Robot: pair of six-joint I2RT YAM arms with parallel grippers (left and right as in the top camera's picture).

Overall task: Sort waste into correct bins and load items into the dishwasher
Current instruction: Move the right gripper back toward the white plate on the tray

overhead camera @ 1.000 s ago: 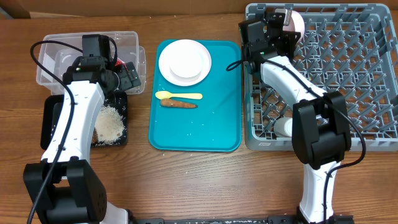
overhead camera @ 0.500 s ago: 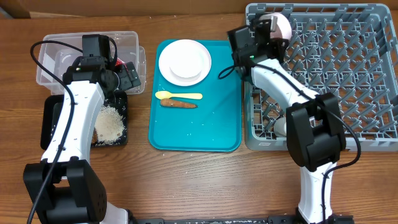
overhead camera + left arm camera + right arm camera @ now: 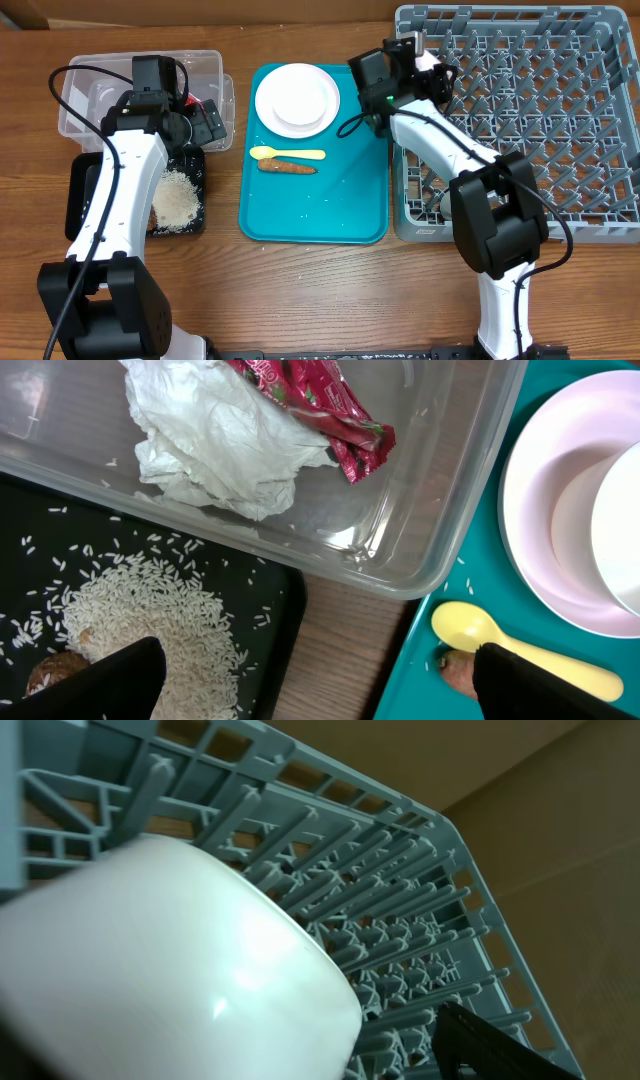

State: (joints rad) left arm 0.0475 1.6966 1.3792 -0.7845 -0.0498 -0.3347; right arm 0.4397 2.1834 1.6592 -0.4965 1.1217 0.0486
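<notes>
The pale bowl [image 3: 200, 960] sits among the pegs, out of the way of the robot's open right gripper, which should keep going to the plate's bowl and close on its rack-side rim [image 3: 324, 104].
My right gripper [image 3: 428, 70] is over the back left corner of the grey dishwasher rack [image 3: 560, 120], open. In the right wrist view a pale bowl [image 3: 170, 970] rests among the pegs, apart from the one finger [image 3: 500, 1045] that shows. My left gripper [image 3: 320, 695] hangs open and empty over the gap between the black tray [image 3: 285, 590] and the teal tray. Rice [image 3: 150, 620] and a brown lump [image 3: 55, 670] lie in the black tray. The clear tub [image 3: 440, 520] holds a napkin [image 3: 220, 440] and a red wrapper [image 3: 320, 400].
On the teal tray [image 3: 310, 215] lie a plate [image 3: 297, 100] with a bowl on it, a yellow spoon [image 3: 287, 153] and an orange stick [image 3: 288, 167]. A white cup [image 3: 440, 206] shows in the rack's front left corner, partly behind my right arm.
My right gripper swung left along the rack's back edge with the pale bowl and opened, letting the bowl go. The left arm has not moved.
</notes>
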